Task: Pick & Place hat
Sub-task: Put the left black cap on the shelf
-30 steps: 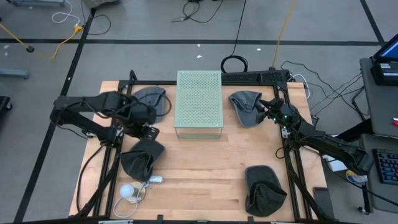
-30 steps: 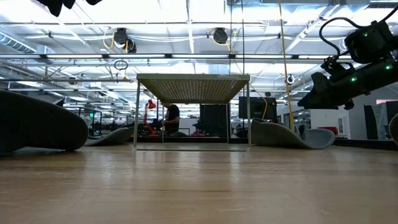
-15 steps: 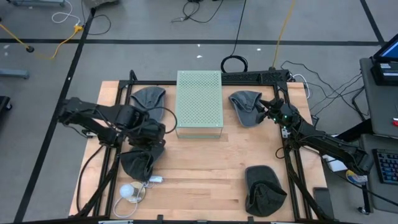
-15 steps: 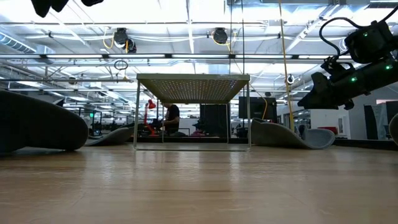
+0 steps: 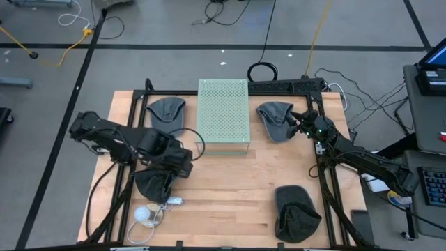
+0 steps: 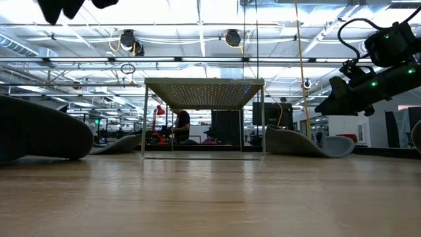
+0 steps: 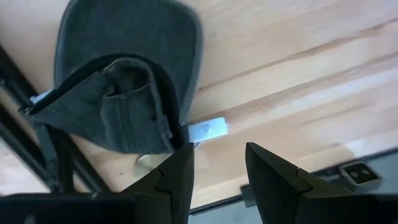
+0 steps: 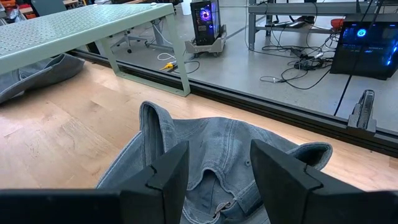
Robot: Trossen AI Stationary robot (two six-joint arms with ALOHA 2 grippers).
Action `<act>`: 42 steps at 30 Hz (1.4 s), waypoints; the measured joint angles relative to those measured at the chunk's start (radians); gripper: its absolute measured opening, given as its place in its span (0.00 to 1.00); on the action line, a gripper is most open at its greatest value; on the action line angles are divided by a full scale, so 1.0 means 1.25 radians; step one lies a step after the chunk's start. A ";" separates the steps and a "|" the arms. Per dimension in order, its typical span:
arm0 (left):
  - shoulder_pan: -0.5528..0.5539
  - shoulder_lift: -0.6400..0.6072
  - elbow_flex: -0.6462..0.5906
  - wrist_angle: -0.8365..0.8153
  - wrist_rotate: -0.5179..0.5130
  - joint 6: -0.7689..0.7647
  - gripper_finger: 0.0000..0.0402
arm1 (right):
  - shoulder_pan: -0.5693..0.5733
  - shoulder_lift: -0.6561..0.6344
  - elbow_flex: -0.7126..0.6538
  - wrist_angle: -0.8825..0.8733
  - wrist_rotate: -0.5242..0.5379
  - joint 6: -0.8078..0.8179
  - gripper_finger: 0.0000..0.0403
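Observation:
I should keep lowering, as the hat's brim (image 7: 134, 37) by the white device lies free, until my left gripper's fingers straddle the brim's side edge (image 7: 192, 87) they line up with.
Several dark grey hats lie on the wooden table. One lies at the near left (image 5: 156, 184), one at the far left (image 5: 167, 110), one at the far right (image 5: 274, 118) and one at the near right (image 5: 296, 213). My left gripper (image 5: 181, 164) hangs open above the right edge of the near-left hat (image 7: 124, 87), clear of it (image 7: 217, 171). My right gripper (image 5: 301, 125) is open just right of the far-right hat, whose denim crown (image 8: 211, 180) shows past its fingers (image 8: 216, 158). In the low view the right arm (image 6: 368, 72) is raised off the table.
A pale green perforated stand (image 5: 223, 115) sits at the table's far middle between the two far hats. A white round object (image 5: 143, 214) and a small white device (image 5: 174, 201) lie by the near-left hat. Bare wood (image 5: 230, 188) fills the near middle. Black frame rails (image 5: 324, 188) run along the sides.
My left gripper has swung from beside the far-left hat toward the table's right and near edge, ending over the right side of the near-left hat. The far-left hat now shows uncovered. The right arm and all hats have stayed put.

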 joint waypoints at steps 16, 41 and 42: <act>-0.025 0.127 -0.001 -0.004 -0.042 0.048 0.37 | 0.000 0.000 0.000 0.000 0.000 0.000 0.41; -0.053 0.217 -0.133 0.098 -0.071 0.098 0.37 | 0.000 0.000 0.000 0.000 0.000 0.000 0.41; -0.053 0.217 -0.144 0.109 -0.071 0.098 0.37 | 0.000 0.000 0.000 0.000 0.000 0.000 0.41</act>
